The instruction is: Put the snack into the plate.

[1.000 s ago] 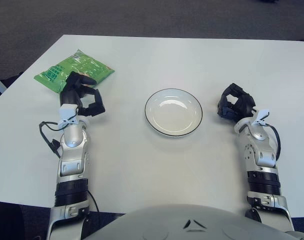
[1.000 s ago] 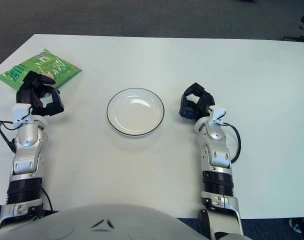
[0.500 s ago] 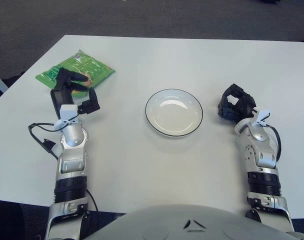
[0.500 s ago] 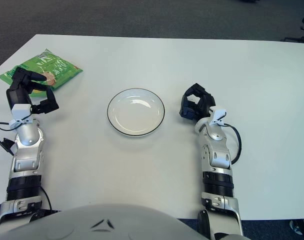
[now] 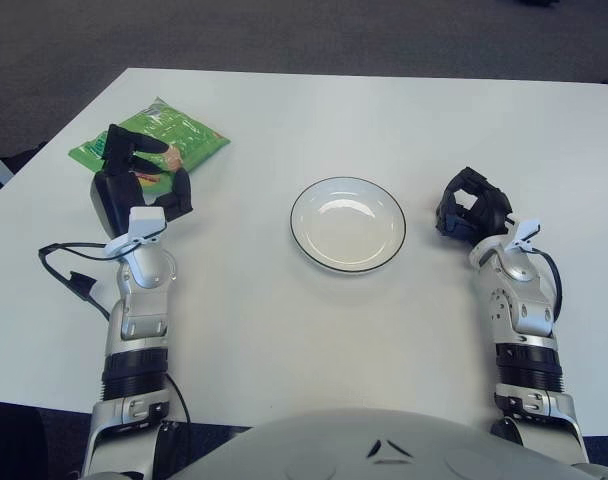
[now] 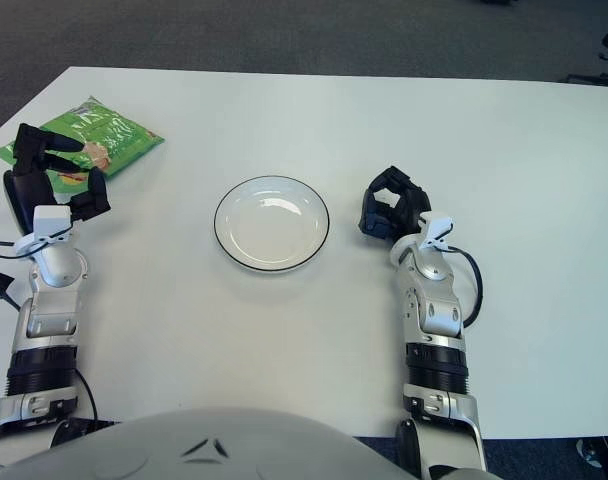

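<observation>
I expect the green snack bag (image 5: 174,128) to stick out over the plate's rim when I put it down, because the bag is wider than the white plate (image 5: 348,224).
A green snack bag (image 5: 174,132) lies flat at the table's far left. My left hand (image 5: 134,180) sits over the bag's near edge with its black fingers spread, covering part of the bag and holding nothing. The white plate (image 5: 347,224) with a dark rim stands bare at the table's middle. My right hand (image 5: 470,208) shows to the right of the plate, its fingers curled with nothing in them.
The white table (image 5: 314,330) ends close behind the snack bag on the left, with dark floor beyond. A black cable (image 5: 69,275) loops off my left forearm.
My left hand has moved left and farther onto the snack bag, and its fingers have spread from a curl. The right hand and the plate have not moved.
</observation>
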Action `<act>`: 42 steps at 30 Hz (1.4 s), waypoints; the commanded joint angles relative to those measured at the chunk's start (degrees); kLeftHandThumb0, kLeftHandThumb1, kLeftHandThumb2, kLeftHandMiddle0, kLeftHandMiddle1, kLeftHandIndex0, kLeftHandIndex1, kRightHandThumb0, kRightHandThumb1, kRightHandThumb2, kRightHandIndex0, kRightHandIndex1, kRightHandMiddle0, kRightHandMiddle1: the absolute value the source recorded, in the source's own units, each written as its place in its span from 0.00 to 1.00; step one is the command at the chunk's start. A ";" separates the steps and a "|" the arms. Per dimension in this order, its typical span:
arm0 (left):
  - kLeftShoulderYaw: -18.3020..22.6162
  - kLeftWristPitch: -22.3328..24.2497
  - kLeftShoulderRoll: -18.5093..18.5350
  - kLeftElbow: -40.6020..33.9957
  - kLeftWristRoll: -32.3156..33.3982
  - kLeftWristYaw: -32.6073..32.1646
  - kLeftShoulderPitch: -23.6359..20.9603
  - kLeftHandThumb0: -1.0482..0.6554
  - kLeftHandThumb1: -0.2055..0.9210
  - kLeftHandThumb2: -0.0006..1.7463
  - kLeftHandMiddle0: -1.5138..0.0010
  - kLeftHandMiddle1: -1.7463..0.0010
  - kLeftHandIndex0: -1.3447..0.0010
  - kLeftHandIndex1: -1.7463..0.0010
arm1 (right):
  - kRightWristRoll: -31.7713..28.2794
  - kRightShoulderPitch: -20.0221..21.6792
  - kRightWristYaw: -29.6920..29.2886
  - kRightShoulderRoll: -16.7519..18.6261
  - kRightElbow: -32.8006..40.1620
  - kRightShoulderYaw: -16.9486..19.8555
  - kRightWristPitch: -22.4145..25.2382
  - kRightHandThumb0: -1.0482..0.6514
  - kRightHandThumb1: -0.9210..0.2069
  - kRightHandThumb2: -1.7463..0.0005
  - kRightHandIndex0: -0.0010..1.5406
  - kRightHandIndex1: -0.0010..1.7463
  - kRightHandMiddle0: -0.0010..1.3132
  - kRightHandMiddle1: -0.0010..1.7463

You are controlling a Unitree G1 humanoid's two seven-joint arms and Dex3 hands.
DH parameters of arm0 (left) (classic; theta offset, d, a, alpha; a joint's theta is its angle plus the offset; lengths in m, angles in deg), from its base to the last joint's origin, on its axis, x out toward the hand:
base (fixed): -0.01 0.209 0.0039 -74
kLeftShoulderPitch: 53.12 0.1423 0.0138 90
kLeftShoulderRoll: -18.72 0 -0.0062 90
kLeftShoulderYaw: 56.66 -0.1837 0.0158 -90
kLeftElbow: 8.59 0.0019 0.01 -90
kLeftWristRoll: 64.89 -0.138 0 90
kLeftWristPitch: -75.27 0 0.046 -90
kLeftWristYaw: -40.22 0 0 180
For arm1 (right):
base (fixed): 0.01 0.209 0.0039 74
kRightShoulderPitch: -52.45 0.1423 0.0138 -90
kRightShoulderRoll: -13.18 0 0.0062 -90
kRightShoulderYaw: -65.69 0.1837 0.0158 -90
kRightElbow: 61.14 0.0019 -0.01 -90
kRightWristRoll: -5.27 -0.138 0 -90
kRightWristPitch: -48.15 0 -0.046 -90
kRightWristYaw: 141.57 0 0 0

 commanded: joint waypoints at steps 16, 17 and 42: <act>-10.79 24.05 15.94 -1.17 -25.53 19.55 -9.53 0.05 1.00 0.39 1.00 0.78 1.00 0.55 | -1.11 -5.06 1.84 1.07 -3.01 0.44 2.51 0.33 0.54 0.24 0.83 1.00 0.47 1.00; -11.47 24.40 16.85 -0.98 -26.39 20.42 -9.99 0.04 1.00 0.41 1.00 0.81 1.00 0.58 | -1.09 -5.05 1.87 1.03 -3.00 0.48 2.57 0.33 0.54 0.24 0.83 1.00 0.47 1.00; -25.36 13.81 26.16 47.64 -24.01 17.16 -37.17 0.00 1.00 0.42 1.00 1.00 1.00 0.77 | -0.62 -5.03 1.61 0.94 -2.67 0.27 3.16 0.33 0.54 0.24 0.83 1.00 0.47 1.00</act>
